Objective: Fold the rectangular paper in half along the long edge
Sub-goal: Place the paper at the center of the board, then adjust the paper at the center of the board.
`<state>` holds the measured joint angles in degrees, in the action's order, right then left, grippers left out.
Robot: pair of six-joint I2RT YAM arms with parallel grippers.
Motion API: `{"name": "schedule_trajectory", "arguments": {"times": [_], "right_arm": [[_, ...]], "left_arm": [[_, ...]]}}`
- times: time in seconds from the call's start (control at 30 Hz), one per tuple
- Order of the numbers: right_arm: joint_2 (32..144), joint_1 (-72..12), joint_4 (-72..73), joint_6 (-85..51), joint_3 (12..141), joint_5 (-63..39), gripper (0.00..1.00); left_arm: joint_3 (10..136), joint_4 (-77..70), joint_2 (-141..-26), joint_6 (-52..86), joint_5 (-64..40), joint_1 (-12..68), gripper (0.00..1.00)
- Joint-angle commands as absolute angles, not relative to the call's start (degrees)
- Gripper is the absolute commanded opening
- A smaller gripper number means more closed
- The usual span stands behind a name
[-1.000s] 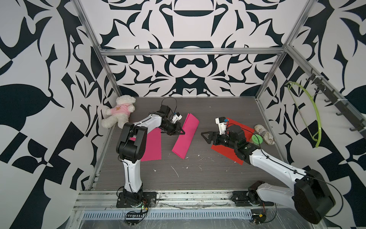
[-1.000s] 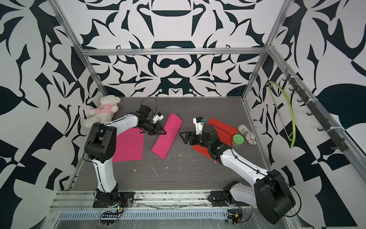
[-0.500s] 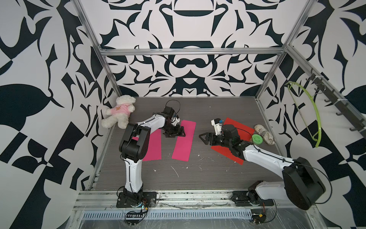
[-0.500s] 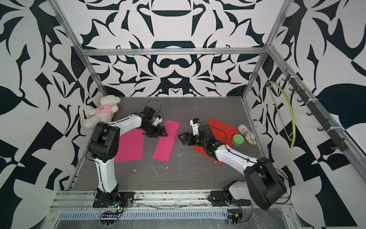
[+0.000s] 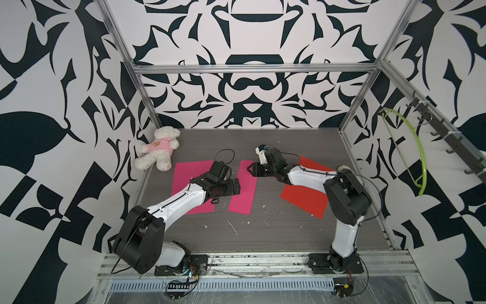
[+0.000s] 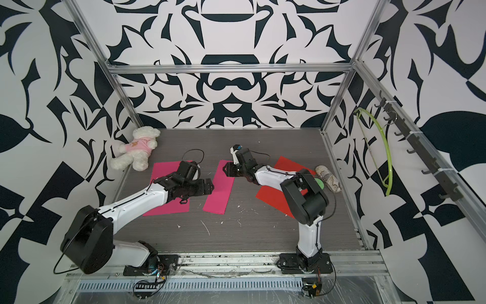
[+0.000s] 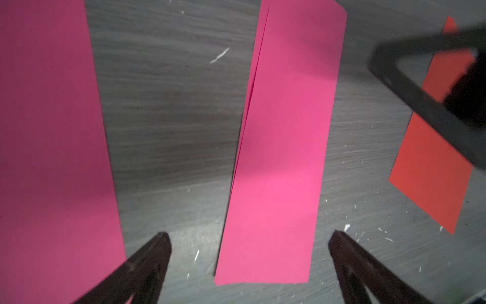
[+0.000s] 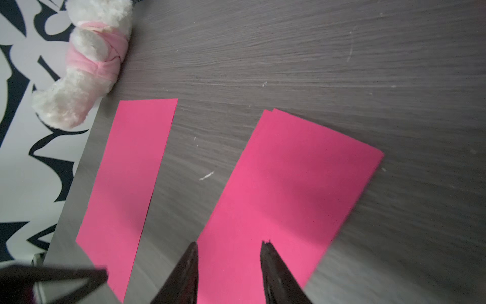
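My left gripper should come back, close and press down on the paper's near end (image 5: 240,206), because the layers of the pink paper gape along one long edge (image 7: 236,169).
The pink paper (image 5: 243,188) (image 6: 219,192) lies flat on the table, folded lengthwise into a narrow strip. Its two layers show slightly offset along one long edge in the left wrist view (image 7: 278,147). My left gripper (image 5: 237,187) (image 6: 209,187) (image 7: 248,237) hovers wide open by the strip's left edge, holding nothing. My right gripper (image 5: 249,170) (image 6: 225,169) (image 8: 229,244) is over the strip's far end (image 8: 289,184). Its jaws stand partly apart and nothing is between them.
A second pink sheet (image 5: 184,181) (image 7: 52,131) lies unfolded to the left, partly under my left arm. A red sheet (image 5: 305,200) lies to the right under my right arm. A teddy bear (image 5: 157,152) sits at the back left, and a green lid (image 6: 319,182) and a small shoe (image 6: 328,179) at the right.
My left gripper opened and let go of the pink paper, which dropped flat, then drew back toward the front. My right gripper moved left over the strip's far end, its jaws narrowing.
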<state>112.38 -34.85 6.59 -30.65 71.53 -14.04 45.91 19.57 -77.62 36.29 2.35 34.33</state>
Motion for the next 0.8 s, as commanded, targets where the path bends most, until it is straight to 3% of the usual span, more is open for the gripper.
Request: {"name": "schedule_trajectory", "arguments": {"times": [0.0,0.33,0.77], "right_arm": [[116.84,-35.49,2.46,-31.19,78.44,-10.61,0.36],[123.76,-34.47,-1.73,-30.06,85.13,-6.61,0.26],[106.23,-31.4,4.97,-36.35,59.57,2.39,0.19]], "left_arm": [[42.55,17.4,-73.57,44.27,9.05,36.93,0.99],[39.8,17.61,-66.77,44.0,10.79,38.23,0.99],[42.74,12.1,-72.1,41.56,6.3,39.15,0.99]]}}
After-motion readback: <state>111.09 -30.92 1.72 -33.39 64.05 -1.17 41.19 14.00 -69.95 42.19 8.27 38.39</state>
